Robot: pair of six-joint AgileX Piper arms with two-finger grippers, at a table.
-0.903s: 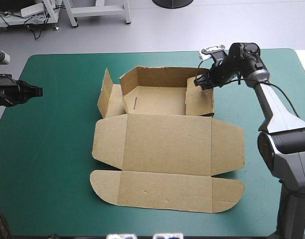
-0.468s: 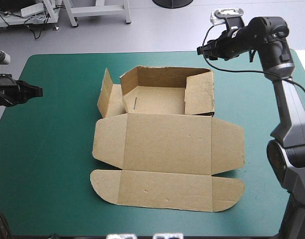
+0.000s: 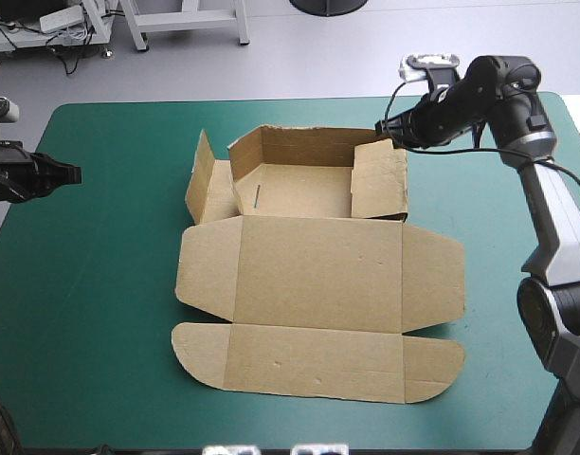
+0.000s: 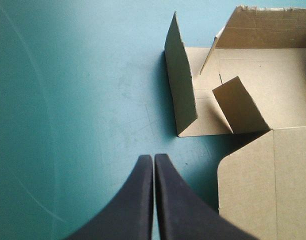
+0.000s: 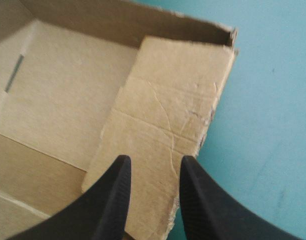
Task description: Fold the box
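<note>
The lid is joined to the tray along a crease (image 3: 318,218). The whole box will come up with its lid trailing when I lift the tray's inward-leaning side (image 3: 379,181).
The brown box (image 3: 318,275) lies mid-table as an open tray with its lid flat toward the near edge. The back wall (image 3: 299,144) stands; the right wall (image 3: 380,180) leans inward. The left side flap (image 3: 203,178) stands splayed outward. My right gripper (image 3: 381,130) hovers open at the right wall's far top corner, and in its wrist view the right gripper (image 5: 154,162) has that wall (image 5: 168,115) just ahead and below, untouched. My left gripper (image 3: 74,173) rests shut near the table's left edge; the left gripper (image 4: 153,159) points at the side flap (image 4: 182,80).
The lid's front tuck flap (image 3: 318,365) reaches close to the table's near edge. Bare teal-green cover (image 3: 100,284) lies between my left gripper and the box. A small inner flap (image 4: 240,102) leans inside the tray's left corner.
My right gripper lifted off the right wall to above the table's far edge, then came back toward the wall's far top corner, still raised. The left arm stayed still.
</note>
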